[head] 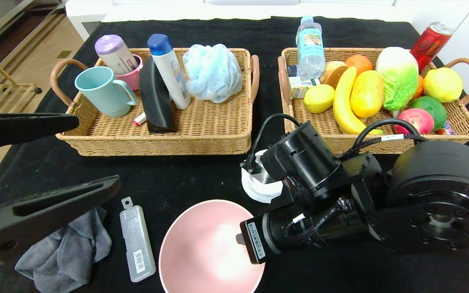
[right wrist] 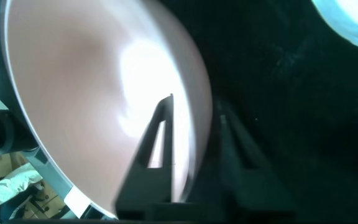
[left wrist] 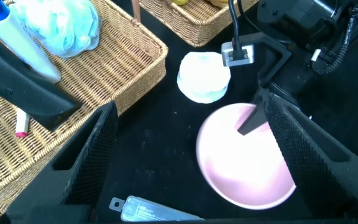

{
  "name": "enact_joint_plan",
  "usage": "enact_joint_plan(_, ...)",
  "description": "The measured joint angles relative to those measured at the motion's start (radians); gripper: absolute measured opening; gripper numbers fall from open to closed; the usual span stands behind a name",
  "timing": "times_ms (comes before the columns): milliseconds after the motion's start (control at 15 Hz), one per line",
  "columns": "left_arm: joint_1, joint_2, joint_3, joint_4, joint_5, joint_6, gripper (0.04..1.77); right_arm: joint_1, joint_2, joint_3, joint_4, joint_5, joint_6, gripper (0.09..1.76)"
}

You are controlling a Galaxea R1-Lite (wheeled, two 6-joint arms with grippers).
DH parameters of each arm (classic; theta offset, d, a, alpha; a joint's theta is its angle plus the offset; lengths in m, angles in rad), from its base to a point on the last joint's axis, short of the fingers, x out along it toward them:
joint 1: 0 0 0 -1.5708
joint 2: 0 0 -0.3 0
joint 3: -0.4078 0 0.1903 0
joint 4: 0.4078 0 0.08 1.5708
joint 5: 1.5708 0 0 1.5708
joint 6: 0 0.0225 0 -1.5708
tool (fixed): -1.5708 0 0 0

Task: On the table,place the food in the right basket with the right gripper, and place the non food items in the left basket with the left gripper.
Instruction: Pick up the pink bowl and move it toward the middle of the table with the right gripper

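Observation:
My left gripper will have loose ends flopping around it when I carry the grey cloth [head: 74, 256], which will stay bunched because it lies crumpled in limp folds [head: 62, 240].
On the black table [head: 185, 179], a pink bowl [head: 206, 248] sits at the front. My right gripper [right wrist: 196, 107] straddles its rim, one finger [left wrist: 250, 121] inside the bowl and the other outside, slightly apart. The left gripper [head: 98, 150] hovers wide open over the front left with nothing in it. A lemon [head: 318, 98], a yellow-orange fruit [head: 367, 93] and a water bottle [head: 310, 47] lie in the right basket [head: 462, 122]. The left basket [head: 202, 134] holds a cup, bottles and a blue sponge.
A grey cloth [head: 67, 248] and a clear plastic case [head: 136, 242] lie at the front left. A white round lid [head: 259, 189] sits just behind the bowl, beside my right wrist. A banana, cabbage, a red can and other fruit crowd the right basket.

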Motion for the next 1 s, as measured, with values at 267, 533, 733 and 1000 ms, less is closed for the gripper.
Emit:
enact_joint_plan(267,-0.001,0.000,0.000,0.000,0.000,0.001,1.72,-0.001,-0.005,0.002,0.000,0.002,0.002,1.03)
enact_joint_plan(533,-0.001,0.000,0.000,0.000,0.000,0.001,1.72,-0.005,-0.043,0.015,0.002,0.029,-0.003,1.30)
enact_joint_plan(733,-0.001,-0.002,0.000,0.000,0.000,0.001,1.72,-0.023,-0.106,0.054,0.002,0.059,-0.070,1.43)
enact_joint_plan(1000,-0.001,-0.002,0.000,0.000,0.000,0.001,1.72,-0.072,-0.199,0.121,0.001,0.070,-0.139,1.54)
